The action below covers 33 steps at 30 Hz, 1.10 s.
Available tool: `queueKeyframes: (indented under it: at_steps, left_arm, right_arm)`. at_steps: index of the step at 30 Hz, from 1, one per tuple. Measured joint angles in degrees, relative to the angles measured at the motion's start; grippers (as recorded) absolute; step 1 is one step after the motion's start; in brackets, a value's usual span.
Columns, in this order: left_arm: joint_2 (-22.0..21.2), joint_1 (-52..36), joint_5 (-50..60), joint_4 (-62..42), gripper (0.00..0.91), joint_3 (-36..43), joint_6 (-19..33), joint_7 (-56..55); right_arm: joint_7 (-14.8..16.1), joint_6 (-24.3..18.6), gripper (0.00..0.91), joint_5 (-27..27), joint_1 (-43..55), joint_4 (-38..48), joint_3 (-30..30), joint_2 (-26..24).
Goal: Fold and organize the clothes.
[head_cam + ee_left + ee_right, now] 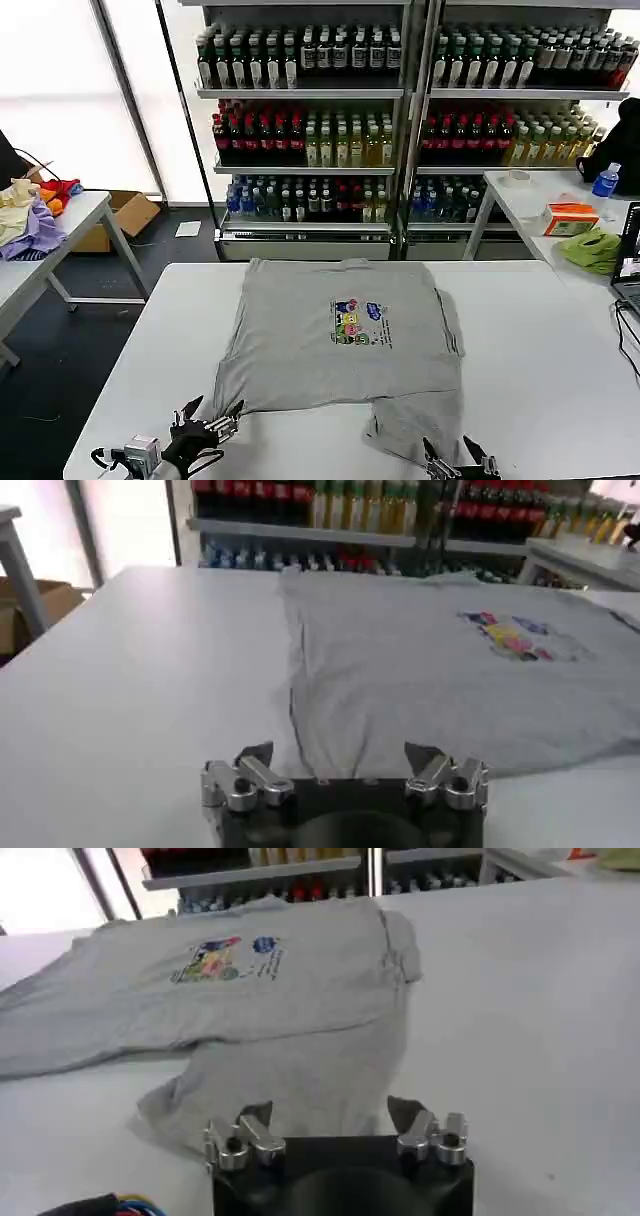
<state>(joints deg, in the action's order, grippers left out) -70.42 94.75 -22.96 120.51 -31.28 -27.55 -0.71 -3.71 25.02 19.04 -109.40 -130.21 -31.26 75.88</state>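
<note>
I will pull the light grey shirt (335, 340) toward me, and its hidden far sleeve will slide into view, because the shirt reaches the table's far edge (372, 263).
The light grey shirt (340, 335) lies spread flat on the white table (540, 360), its small multicoloured print (358, 322) facing up. One flap of it (410, 425) reaches toward the near edge on the right. My left gripper (212, 410) is open at the shirt's near left corner, with the hem just beyond its fingertips (340, 752). My right gripper (448, 446) is open at the near right flap, and grey fabric (280, 998) lies between and ahead of its fingers (330, 1110). Neither gripper holds anything.
Bottle shelves (400, 110) stand behind the table. A side table on the left carries a yellow-purple-red clothes pile (35, 215), with a cardboard box (125, 215) beyond it. The right table holds a green cloth (590, 250), an orange box (570, 218) and a blue bottle (605, 180).
</note>
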Motion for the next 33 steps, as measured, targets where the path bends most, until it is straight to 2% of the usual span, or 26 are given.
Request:
queueKeyframes:
  at_steps: [11,22,33]
  left_arm:
    - [-2.03,0.35,2.57,-1.61,0.03,1.77,1.74,0.08]
    - [-3.18,1.84,4.42,-0.73,0.03,1.73,3.16,-0.12]
    - [-3.86,7.04,6.49,4.19,0.03,0.15,2.59,-0.38]
  right_arm:
    - [1.53,-1.46,0.0,-0.93,-0.22,0.57,0.44,-0.26]
    - [6.57,-4.9,0.0,-2.88,-2.41,-1.67,0.1,-1.31]
    - [11.68,-9.49,0.0,-3.73,-11.38,-6.82,-4.05,-2.68]
